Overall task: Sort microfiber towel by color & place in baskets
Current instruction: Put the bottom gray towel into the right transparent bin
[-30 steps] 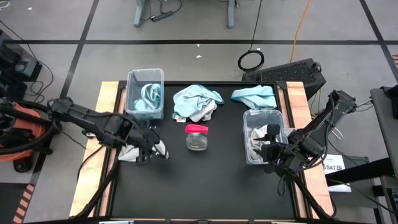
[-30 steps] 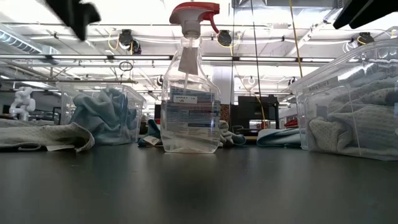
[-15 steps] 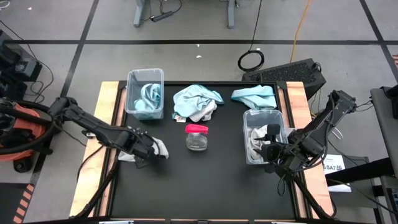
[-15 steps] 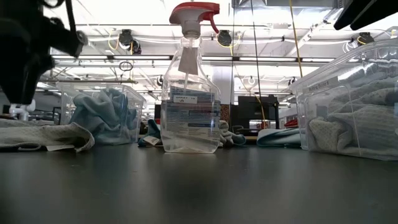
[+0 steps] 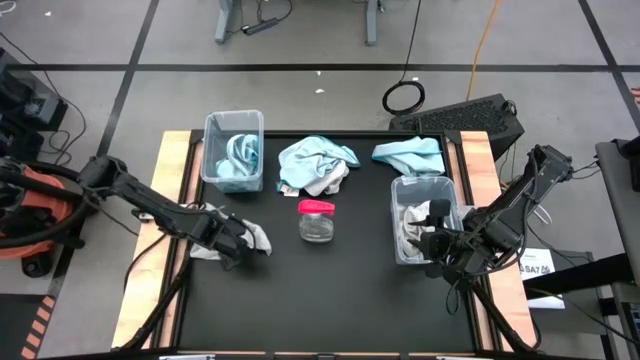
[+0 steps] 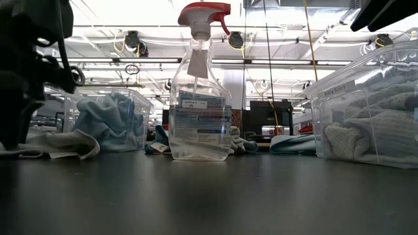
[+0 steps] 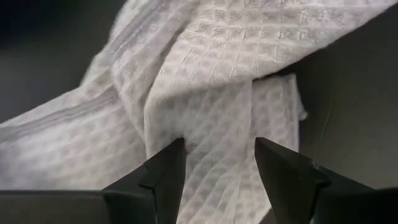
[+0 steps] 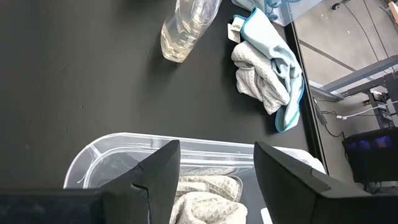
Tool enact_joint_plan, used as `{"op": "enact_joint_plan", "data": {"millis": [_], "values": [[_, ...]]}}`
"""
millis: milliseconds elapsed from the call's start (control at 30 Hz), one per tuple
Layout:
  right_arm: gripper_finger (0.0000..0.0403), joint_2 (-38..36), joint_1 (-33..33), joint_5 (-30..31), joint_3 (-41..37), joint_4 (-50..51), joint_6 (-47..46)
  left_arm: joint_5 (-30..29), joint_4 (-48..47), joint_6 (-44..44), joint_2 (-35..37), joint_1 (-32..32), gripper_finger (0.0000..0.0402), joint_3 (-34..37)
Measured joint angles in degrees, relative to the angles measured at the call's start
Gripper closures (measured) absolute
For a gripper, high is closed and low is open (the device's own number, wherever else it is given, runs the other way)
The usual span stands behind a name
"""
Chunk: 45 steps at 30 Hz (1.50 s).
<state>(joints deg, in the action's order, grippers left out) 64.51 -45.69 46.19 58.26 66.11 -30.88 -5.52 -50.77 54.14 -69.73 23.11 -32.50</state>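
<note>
White cloth (image 5: 330, 182) can be seen under the pile's blue towel (image 5: 312, 157). The blue towel will come away and leave a white towel behind when I lift it.
A white waffle-weave towel (image 5: 222, 242) (image 7: 205, 93) lies crumpled on the black mat near the table's left edge; in the low view the towel (image 6: 55, 143) rests flat. My left gripper (image 5: 238, 243) (image 7: 217, 165) is open and low over it, a finger on each side of a raised fold. The left basket (image 5: 233, 150) holds a blue towel. The right basket (image 5: 421, 217) (image 8: 124, 155) holds a grey-white towel. My right gripper (image 5: 433, 244) (image 8: 216, 177) waits open above that basket's near end. A blue-and-white towel pile (image 5: 318, 165) and a blue towel (image 5: 408, 153) lie at the far side. My left gripper comes down on the white towel from above, its open fingers (image 7: 166, 163) standing either side of a raised fold (image 7: 214, 130) near the towel's right end. Whether the fingertips touch the cloth, I cannot tell. The towel lies slack on the mat.
A clear spray bottle with a pink-red top (image 5: 317, 220) (image 6: 199, 98) stands at the mat's middle, between the two arms. Bare black mat lies along the near side. Wooden strips (image 5: 170, 200) edge the table's left and right.
My left gripper has come down from well above the table onto the white towel, staying open. The towel has not moved. My right arm has kept still.
</note>
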Motion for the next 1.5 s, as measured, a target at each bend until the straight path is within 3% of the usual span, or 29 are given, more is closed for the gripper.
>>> {"op": "enact_joint_plan", "data": {"millis": [133, 233, 500, 733, 1200, 1500], "values": [[0.0206, 0.0, 0.0, 0.0, 0.0, -0.04, -0.15, -0.55, 4.94, 0.06, 0.1, -0.96, 0.0207, 2.92], [0.0206, 0.0, 0.0, 0.0, 0.0, -0.04, -0.47, -0.75, 6.67, -0.25, 0.24, -1.22, 0.0232, 3.97], [0.0206, 0.0, 0.0, 0.01, 0.0, -0.07, -1.04, -1.68, 9.27, -2.97, 0.09, -1.25, 0.0386, 4.11], [0.0206, 0.0, 0.0, 0.01, 0.0, -0.55, -1.04, -1.14, 10.18, -6.63, 0.15, -1.25, 0.0395, 0.22], [0.0206, 0.01, -0.01, 0.01, 0.0, -9.86, 6.37, -3.29, 9.52, -19.85, 0.24, 1.45, 0.0398, -18.75], [0.0206, 0.0, -0.01, -2.94, 0.0, -15.22, 10.65, -3.63, 12.35, -25.1, 0.28, 4.14, 0.0399, -23.42]]}}
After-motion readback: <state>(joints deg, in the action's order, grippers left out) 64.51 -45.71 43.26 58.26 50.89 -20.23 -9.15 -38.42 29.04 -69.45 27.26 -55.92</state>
